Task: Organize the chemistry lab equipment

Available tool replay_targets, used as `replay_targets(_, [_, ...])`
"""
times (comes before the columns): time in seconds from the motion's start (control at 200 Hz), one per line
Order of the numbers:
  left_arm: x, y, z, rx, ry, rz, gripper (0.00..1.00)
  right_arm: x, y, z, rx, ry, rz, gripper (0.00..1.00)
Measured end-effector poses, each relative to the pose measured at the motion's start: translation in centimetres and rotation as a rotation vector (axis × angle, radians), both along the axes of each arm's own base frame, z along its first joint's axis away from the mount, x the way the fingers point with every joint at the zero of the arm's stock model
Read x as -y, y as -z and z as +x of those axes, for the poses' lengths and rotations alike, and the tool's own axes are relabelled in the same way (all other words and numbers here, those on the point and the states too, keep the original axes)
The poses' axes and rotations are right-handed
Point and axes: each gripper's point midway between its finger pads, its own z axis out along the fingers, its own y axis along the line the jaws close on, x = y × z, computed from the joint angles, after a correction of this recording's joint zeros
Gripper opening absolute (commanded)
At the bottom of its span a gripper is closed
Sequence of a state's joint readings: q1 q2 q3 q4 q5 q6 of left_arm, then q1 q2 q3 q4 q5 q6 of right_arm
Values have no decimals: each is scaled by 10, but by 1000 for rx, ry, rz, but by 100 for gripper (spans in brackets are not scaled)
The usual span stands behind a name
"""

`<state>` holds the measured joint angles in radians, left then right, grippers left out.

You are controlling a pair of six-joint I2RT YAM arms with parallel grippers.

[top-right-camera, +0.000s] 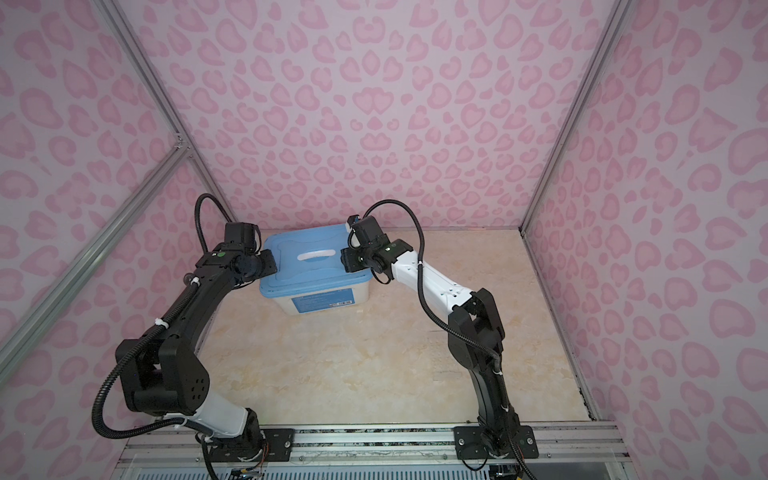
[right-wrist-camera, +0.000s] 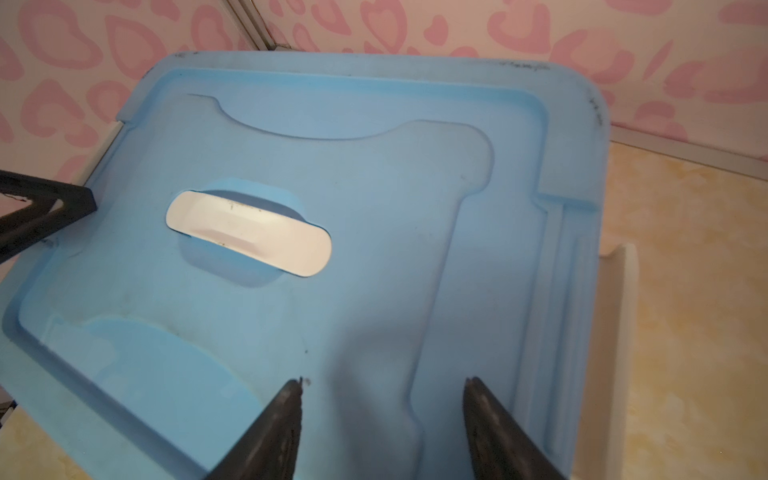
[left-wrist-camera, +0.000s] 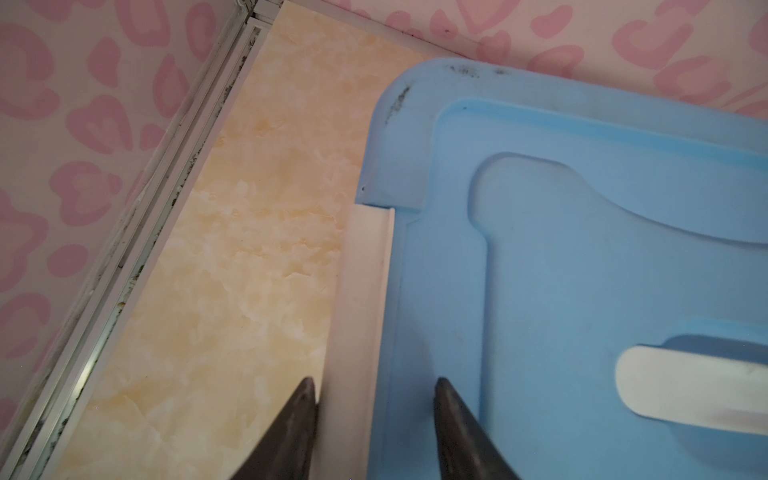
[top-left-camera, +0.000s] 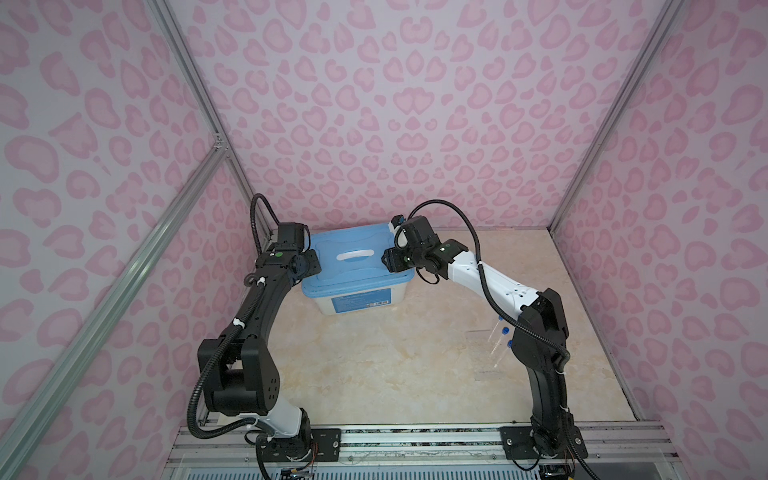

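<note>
The white latch (right-wrist-camera: 622, 344) next to my right gripper pokes out from the edge of the blue lid, so my right gripper needs to reach beyond that edge (right-wrist-camera: 587, 308) and shut the latch.
Blue-capped tubes (top-left-camera: 506, 330) show beside my right arm in a top view, in a faint clear rack (top-left-camera: 490, 353); the arm hides only a little of them. The other lab equipment is out of view. My left gripper (left-wrist-camera: 374, 380) (top-left-camera: 308, 268) is open at the left edge of a blue bin lid (left-wrist-camera: 582, 249). Its jaws straddle a white latch (left-wrist-camera: 361, 291), one finger touching the latch's outer side and the other over the lid. My right gripper (right-wrist-camera: 384, 380) (top-left-camera: 386, 259) is open above the lid's right part, with nothing between its fingers.
The white bin (top-left-camera: 357, 303) (top-right-camera: 320, 305) with its blue lid on stands at the back of the marble table, near the wall. A white handle (right-wrist-camera: 249, 239) lies in the lid's middle. A second white latch (right-wrist-camera: 615, 332) sticks out on the right side.
</note>
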<state>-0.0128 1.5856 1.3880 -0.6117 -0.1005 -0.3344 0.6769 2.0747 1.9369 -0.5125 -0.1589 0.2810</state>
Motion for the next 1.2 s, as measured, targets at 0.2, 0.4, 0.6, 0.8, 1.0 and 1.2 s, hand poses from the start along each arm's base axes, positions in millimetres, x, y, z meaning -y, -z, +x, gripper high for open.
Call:
replay_targets(0.2, [-1, -8, 7, 20, -1, -29, 52, 22, -31, 13, -6, 39, 73, 72])
replay_targets(0.4, [-2, -5, 8, 15, -4, -43, 52, 58, -34, 35, -49, 126, 132, 97])
replay_targets(0.6, [2, -1, 9, 12, -2, -79, 53, 69, 13, 47, -200, 139, 150, 97])
replay_targets(0.8, [9, 4, 10, 4, 18, -122, 53, 52, 27, 42, -272, 66, 218, 96])
replay_targets(1.0, [11, 5, 10, 1, 18, -141, 53, 43, 35, 40, -297, 29, 269, 78])
replay_targets(1.2, [11, 5, 10, 1, 19, -144, 53, 47, 25, 38, -261, 45, 263, 65])
